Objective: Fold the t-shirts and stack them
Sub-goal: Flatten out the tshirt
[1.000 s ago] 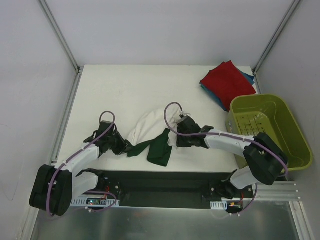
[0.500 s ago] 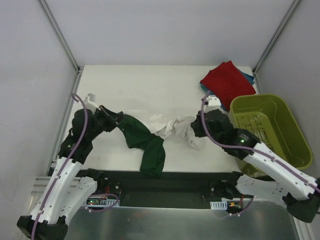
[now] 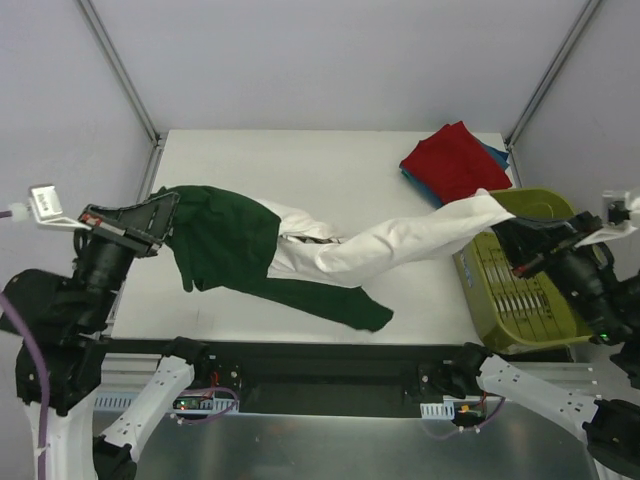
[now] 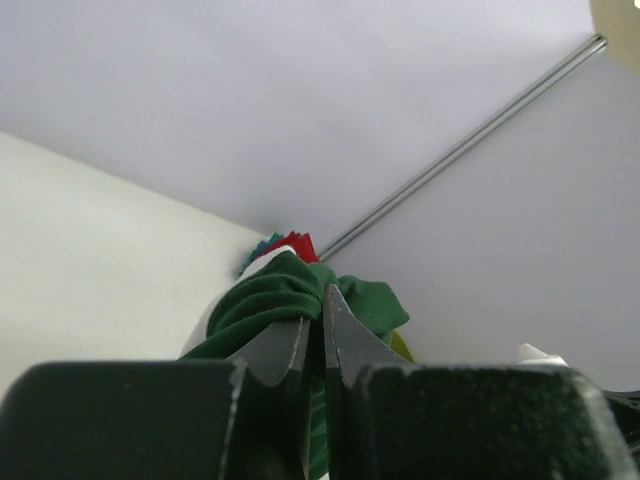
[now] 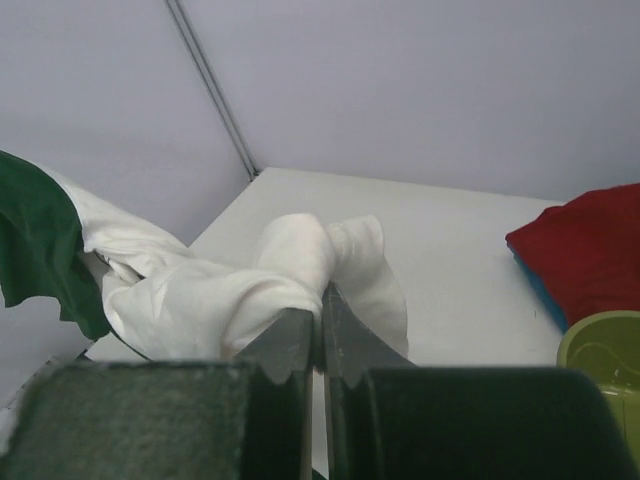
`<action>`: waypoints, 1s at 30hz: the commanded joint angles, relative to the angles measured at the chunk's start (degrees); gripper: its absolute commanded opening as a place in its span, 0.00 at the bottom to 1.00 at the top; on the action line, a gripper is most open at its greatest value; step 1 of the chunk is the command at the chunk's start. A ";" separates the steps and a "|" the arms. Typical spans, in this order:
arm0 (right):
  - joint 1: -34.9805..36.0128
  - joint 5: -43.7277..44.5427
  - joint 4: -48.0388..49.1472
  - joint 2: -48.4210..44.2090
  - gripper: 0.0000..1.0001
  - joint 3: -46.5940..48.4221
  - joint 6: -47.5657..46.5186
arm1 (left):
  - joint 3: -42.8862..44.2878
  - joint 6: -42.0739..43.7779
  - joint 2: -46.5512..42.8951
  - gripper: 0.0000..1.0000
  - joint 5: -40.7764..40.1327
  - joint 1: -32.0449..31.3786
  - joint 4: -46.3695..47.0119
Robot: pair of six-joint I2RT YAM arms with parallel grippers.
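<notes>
The t-shirt's white body [image 3: 345, 257] is hanging bunched up between my grippers, so next I put the t-shirt down and grab the drooping green sleeve [image 3: 345, 307] with my left gripper.
The cream-white t-shirt with dark green sleeves [image 3: 330, 250] hangs stretched in the air between both arms, high above the table. My left gripper [image 3: 168, 208] is shut on a green sleeve [image 4: 275, 300] at the left. My right gripper [image 3: 505, 222] is shut on the white cloth [image 5: 300, 265] at the right, above the basket. The other green sleeve [image 3: 345, 305] droops toward the table's front. A folded red t-shirt [image 3: 455, 160] lies on a folded teal-blue one [image 3: 497, 155] at the back right.
An olive-green plastic basket [image 3: 565, 235] stands at the right edge, below my right arm. The white table [image 3: 270, 170] is bounded by white walls with metal corner posts [image 3: 120, 70] at the back.
Both arms rose and swung apart. The shirt went from a loose bundle low over the table to a long stretched span in the air.
</notes>
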 commanded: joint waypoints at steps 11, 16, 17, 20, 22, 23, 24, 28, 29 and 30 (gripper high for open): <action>-0.01 15.03 -2.40 2.28 0.01 1.29 -6.14 | 2.74 4.25 1.27 0.00 -14.49 -0.46 -2.64; -2.53 32.90 -0.99 12.46 0.01 -9.77 -5.18 | 2.63 8.46 20.13 0.05 -26.97 -0.29 -2.64; -4.56 31.27 -1.08 14.31 0.01 -11.44 -3.78 | 3.51 11.26 23.85 0.06 -28.46 -0.29 -2.55; -16.15 10.56 3.28 20.29 0.01 -19.61 2.55 | 8.43 15.30 39.32 0.10 -32.70 1.46 -2.20; -20.55 2.12 7.69 24.68 0.01 -25.49 3.79 | 14.02 18.56 51.58 0.14 -28.95 2.52 -1.14; -21.27 1.21 10.06 26.44 0.01 -26.39 4.67 | 16.33 21.80 55.84 0.19 -26.66 3.13 -1.23; -21.54 0.94 10.43 29.94 0.01 -26.66 5.28 | 18.61 23.31 59.71 0.30 -24.37 3.23 -1.93; -21.98 0.14 10.44 36.47 0.01 -25.96 5.47 | 22.87 21.05 70.64 0.99 -16.71 3.14 -7.73; -22.07 -0.03 10.26 37.09 0.01 -26.22 5.47 | 21.55 19.13 70.30 0.99 -14.79 3.14 -7.82; -21.98 -0.21 10.17 38.05 0.01 -26.31 5.47 | 20.06 18.24 69.68 0.99 -13.12 3.14 -7.82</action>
